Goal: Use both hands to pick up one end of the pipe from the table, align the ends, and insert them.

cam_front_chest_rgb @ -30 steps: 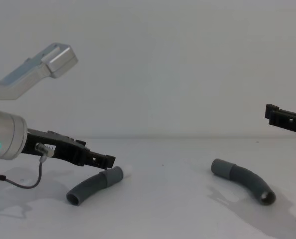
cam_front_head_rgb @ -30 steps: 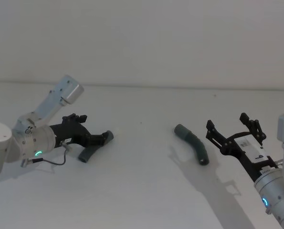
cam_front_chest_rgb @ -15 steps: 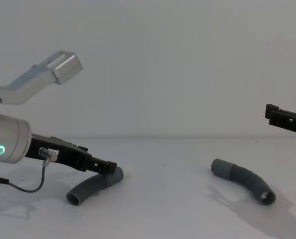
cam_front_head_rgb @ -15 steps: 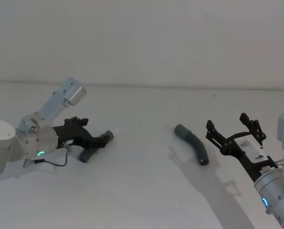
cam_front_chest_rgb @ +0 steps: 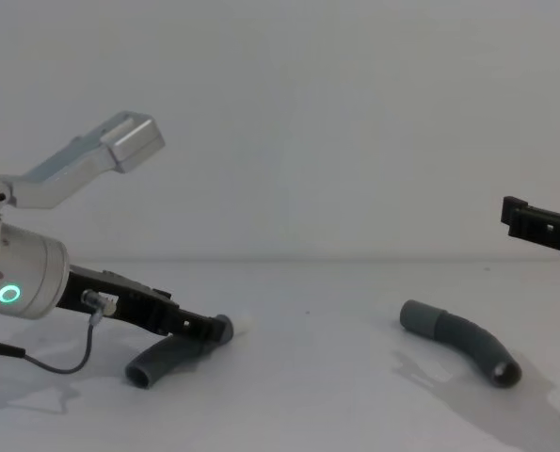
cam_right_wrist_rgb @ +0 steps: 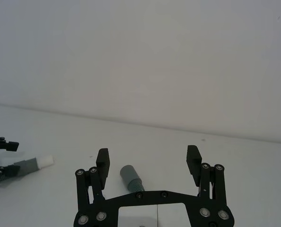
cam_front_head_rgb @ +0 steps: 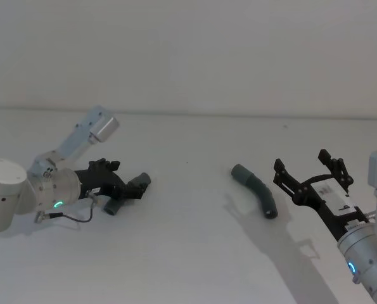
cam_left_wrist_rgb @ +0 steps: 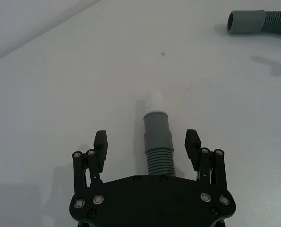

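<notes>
The cuffed pipe piece will hold its curve when I lift it, with its grey cuff (cam_front_chest_rgb: 422,318) sticking out forward, because its ribbed body lies in a smooth bend (cam_front_chest_rgb: 472,340).
The white-tipped pipe piece (cam_front_head_rgb: 115,205) (cam_left_wrist_rgb: 157,142) (cam_front_chest_rgb: 157,361) lies on the white table (cam_front_head_rgb: 188,253) at the left. My left gripper (cam_front_head_rgb: 135,185) (cam_left_wrist_rgb: 146,139) (cam_front_chest_rgb: 214,328) is low over it and open. Its fingers (cam_left_wrist_rgb: 100,142) stand on either side of the ribbed body, apart from it, and the whitish tip (cam_left_wrist_rgb: 154,100) pokes out ahead. The cuffed pipe piece (cam_front_head_rgb: 258,191) (cam_front_chest_rgb: 458,339) (cam_right_wrist_rgb: 131,177) lies at the right with its wide grey cuff (cam_front_head_rgb: 240,171) toward the centre. My right gripper (cam_front_head_rgb: 301,161) (cam_right_wrist_rgb: 148,158) (cam_front_chest_rgb: 517,215) hovers open beside and above that piece, holding nothing.
A white wall (cam_front_head_rgb: 188,57) rises behind the table's far edge. A thin cable (cam_front_head_rgb: 74,217) hangs from the left wrist near the table. Bare white table (cam_front_head_rgb: 188,209) separates the two pipe pieces.
My left gripper has dropped lower and tilted down, so its open fingers now straddle the white-tipped piece. The right arm and both pipe pieces have not moved.
</notes>
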Available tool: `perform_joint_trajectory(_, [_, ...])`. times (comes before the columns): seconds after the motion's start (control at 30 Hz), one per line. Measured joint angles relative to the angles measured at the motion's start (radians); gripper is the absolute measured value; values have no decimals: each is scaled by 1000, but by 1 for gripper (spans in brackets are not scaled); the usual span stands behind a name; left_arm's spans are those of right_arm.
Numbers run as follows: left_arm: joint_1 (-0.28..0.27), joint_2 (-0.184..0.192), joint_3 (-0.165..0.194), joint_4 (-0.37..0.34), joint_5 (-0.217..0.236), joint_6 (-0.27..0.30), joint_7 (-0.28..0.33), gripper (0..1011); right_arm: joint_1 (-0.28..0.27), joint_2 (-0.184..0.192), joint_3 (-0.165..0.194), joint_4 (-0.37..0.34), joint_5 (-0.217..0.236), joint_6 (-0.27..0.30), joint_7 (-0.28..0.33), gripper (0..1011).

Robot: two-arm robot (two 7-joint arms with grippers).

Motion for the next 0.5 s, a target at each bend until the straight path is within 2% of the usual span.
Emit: perform_joint_trajectory(0.5, [-16, -20, 9, 40, 7, 4, -5, 1000, 0, 0, 0, 0, 0, 0, 0, 1001])
